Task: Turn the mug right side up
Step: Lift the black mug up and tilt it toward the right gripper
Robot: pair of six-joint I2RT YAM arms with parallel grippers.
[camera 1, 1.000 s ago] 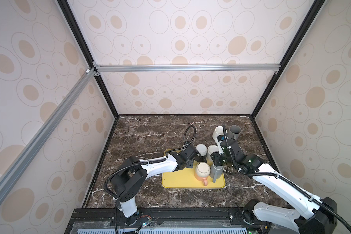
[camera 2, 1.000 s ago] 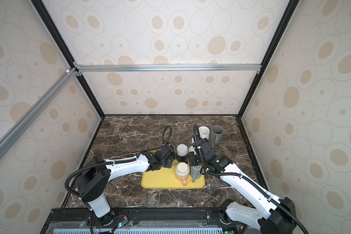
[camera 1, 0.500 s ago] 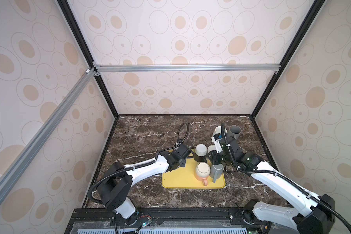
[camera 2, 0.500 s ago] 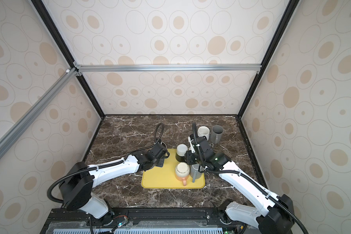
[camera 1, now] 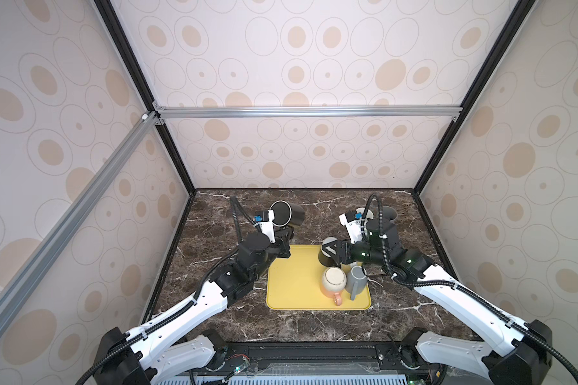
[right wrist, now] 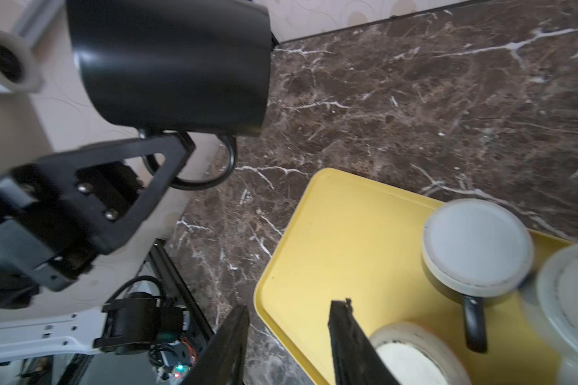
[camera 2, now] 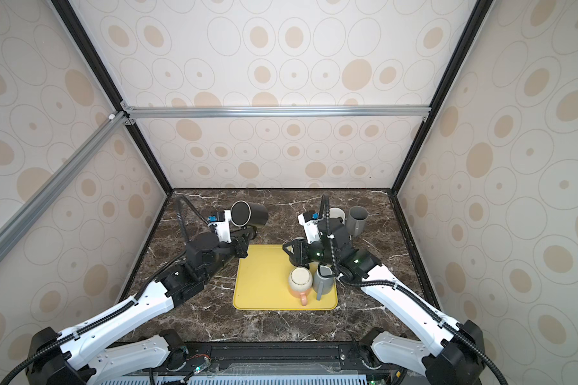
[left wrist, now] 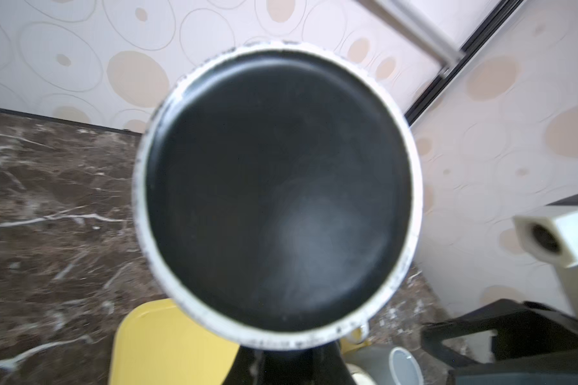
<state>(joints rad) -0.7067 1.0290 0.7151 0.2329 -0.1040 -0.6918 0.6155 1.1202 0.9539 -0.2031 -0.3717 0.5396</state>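
Note:
The black mug's handle loop point(right wrist: 230, 161) sticks out free past the left gripper's fingers, so the robot's right gripper goes on heading toward that handle loop until it closes there.
The black mug point(camera 1: 287, 213) point(camera 2: 249, 213) hangs on its side in the air, behind the far left corner of the yellow tray point(camera 1: 294, 290). My left gripper point(camera 1: 287, 237) point(camera 2: 246, 238) is shut on its handle point(right wrist: 226, 163). The mug's white-ringed base point(left wrist: 277, 190) fills the left wrist view, and its mouth points away, to the right. In the right wrist view the mug point(right wrist: 174, 66) shows from the side above the marble. My right gripper point(camera 1: 328, 250) point(right wrist: 289, 336) is open and holds nothing. It hovers over the tray's far edge, above a dark upside-down mug point(right wrist: 477, 246).
On the tray's right side stand a cream mug point(camera 1: 333, 281) with a pink handle, bottom up, and a grey mug point(camera 1: 356, 278). A white mug point(camera 2: 337, 212) and another grey mug point(camera 2: 357, 217) stand upright at the back right. Patterned walls enclose the marble table.
My left arm has lifted the black mug up and back to the left, off the tray. My right gripper has moved left over the tray and its jaws have opened a little wider.

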